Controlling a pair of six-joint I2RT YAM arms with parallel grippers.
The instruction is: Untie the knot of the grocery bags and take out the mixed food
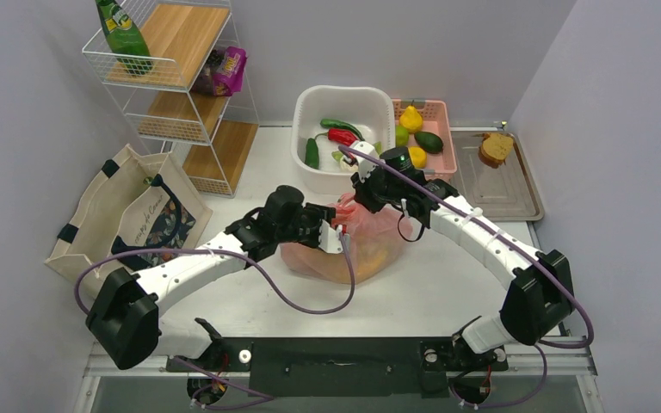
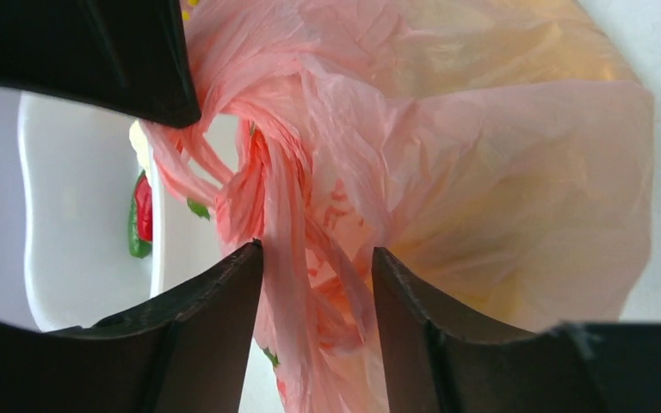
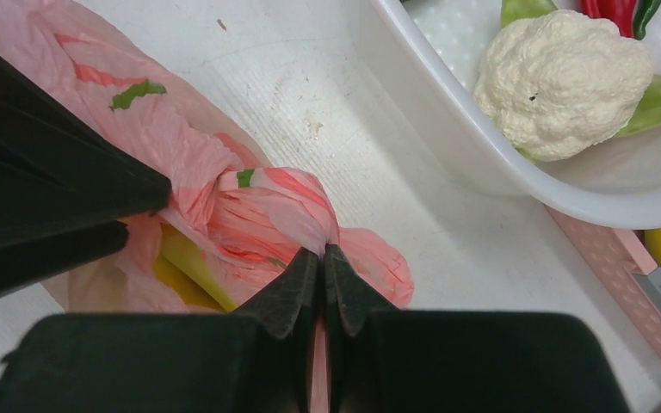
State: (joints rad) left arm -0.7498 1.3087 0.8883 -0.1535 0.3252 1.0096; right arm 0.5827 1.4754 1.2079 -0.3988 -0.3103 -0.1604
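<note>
The twisted handles are bunched up at the knot, so the robot's right gripper should pull its pink handle piece away from the left gripper to open the bag.
The thin pink plastic bag sits mid-table with yellow food showing through it. Its knot of twisted handles is at the top, also seen in the left wrist view. My right gripper is shut on a pink handle strand right at the knot. My left gripper is open, its fingers either side of the twisted plastic below the knot. In the top view the left gripper and the right gripper meet over the bag. The beige tote lies at the left. A green bottle stands on the shelf.
A white basin behind the bag holds a cauliflower and peppers. A pink basket of fruit and a metal tray with bread stand at the back right. A wire shelf with a purple snack packet stands back left.
</note>
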